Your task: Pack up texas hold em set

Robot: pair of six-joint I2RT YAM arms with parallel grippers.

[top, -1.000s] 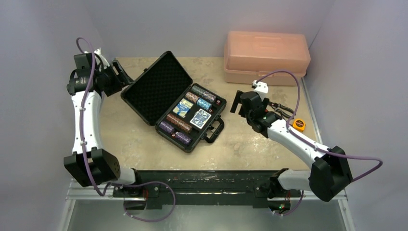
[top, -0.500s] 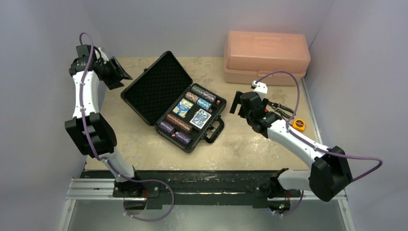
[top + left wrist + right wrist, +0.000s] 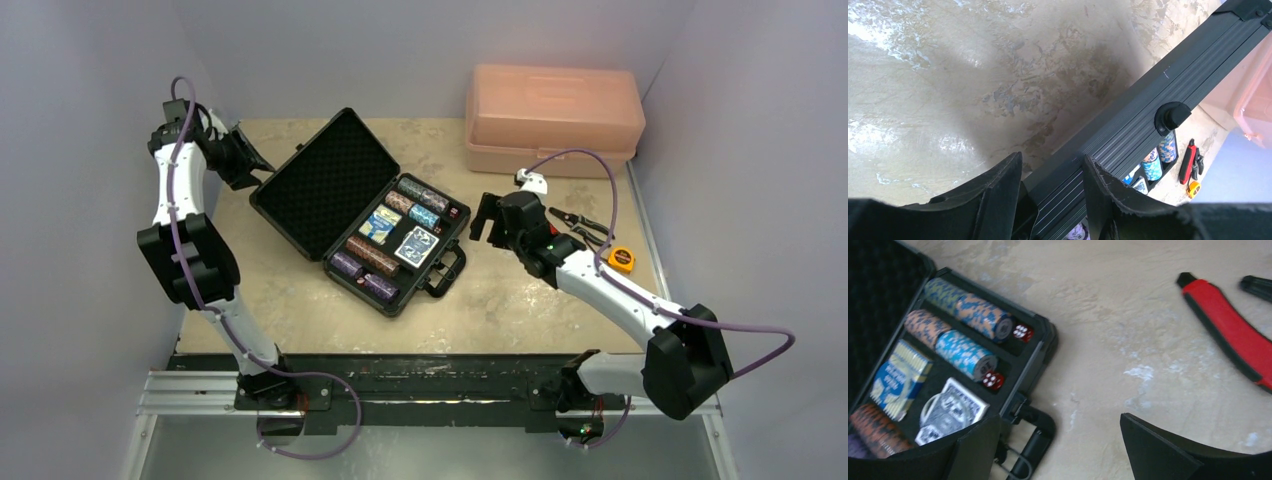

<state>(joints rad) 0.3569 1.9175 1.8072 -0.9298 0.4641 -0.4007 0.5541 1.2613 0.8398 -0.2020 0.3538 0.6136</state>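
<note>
My left gripper meets only the lid's outer edge (image 3: 278, 174), so next my right gripper reaches over the tray and steadies the lid's foam side (image 3: 330, 185) as it closes.
The black poker case (image 3: 372, 208) lies open mid-table, its foam-lined lid (image 3: 318, 180) propped up at the left. The tray (image 3: 443, 238) holds rows of chips (image 3: 372, 255), two card decks (image 3: 417, 246) and red dice (image 3: 1023, 332). My left gripper (image 3: 252, 160) is open behind the lid's left corner. In the left wrist view the ribbed lid back (image 3: 1128, 120) runs between its open fingers (image 3: 998, 200). My right gripper (image 3: 482, 215) is open and empty just right of the case, above its handle (image 3: 1033, 440).
A pink plastic box (image 3: 553, 118) stands at the back right. Black-handled pliers (image 3: 575, 222), a red knife and an orange tape measure (image 3: 621, 259) lie right of my right gripper. The pliers also show in the right wrist view (image 3: 1233, 335).
My left arm has lowered and its gripper has shifted slightly toward the lid's corner. My right gripper has moved a little left toward the case.
</note>
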